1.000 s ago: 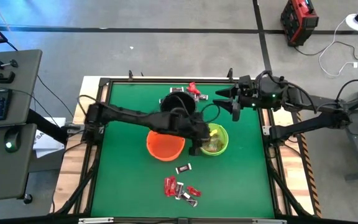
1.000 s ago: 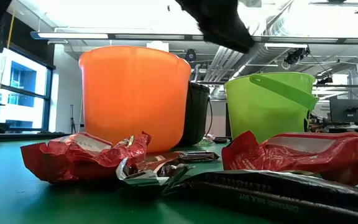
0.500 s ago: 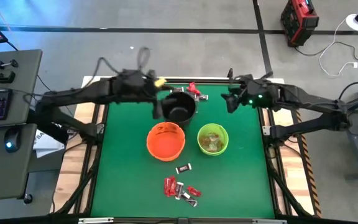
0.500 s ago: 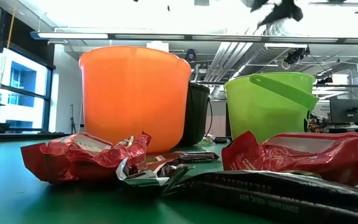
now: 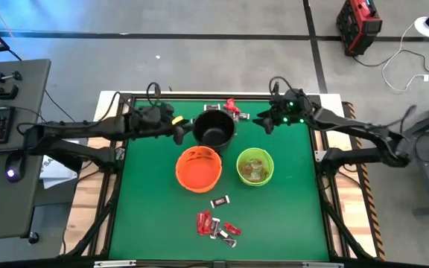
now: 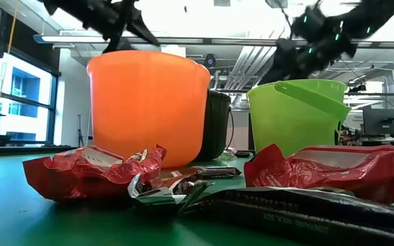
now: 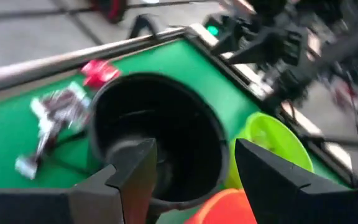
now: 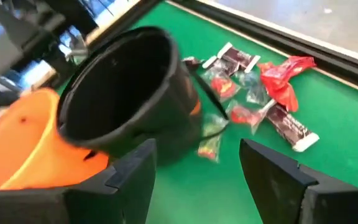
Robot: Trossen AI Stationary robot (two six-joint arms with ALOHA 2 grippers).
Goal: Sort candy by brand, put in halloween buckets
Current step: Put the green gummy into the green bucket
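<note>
The gummy candy's near end pokes out beyond the black bucket's handle [image 8: 219, 132], so I should carry on moving my right gripper toward that loose end [image 8: 208, 152] until its fingers can close.
Three buckets stand on the green table: black [image 5: 214, 128], orange [image 5: 198, 169] and lime green [image 5: 255, 166], the green one with pale candy inside. Loose candy lies behind the black bucket by the far edge [image 5: 229, 109], and red and dark pieces lie near the near edge [image 5: 218, 225]. My left gripper [image 5: 181, 131] hovers open just left of the black bucket [image 7: 154, 137]. My right gripper [image 5: 264, 121] hovers open to the right of it, facing the far candy [image 8: 247, 93]. Neither touches anything.
One dark candy [image 5: 220, 201] lies alone in front of the orange bucket. A black frame rail [image 5: 199, 95] runs along the far edge. Open green cloth shows at the table's left and right sides. In the low view, wrappers [image 6: 94, 171] fill the foreground.
My left gripper has left the green bucket, swung up and toward the table's far left, then come to hover near the black bucket's left side. My right gripper has shifted a little left toward the black bucket. Buckets and candy have stayed in place.
</note>
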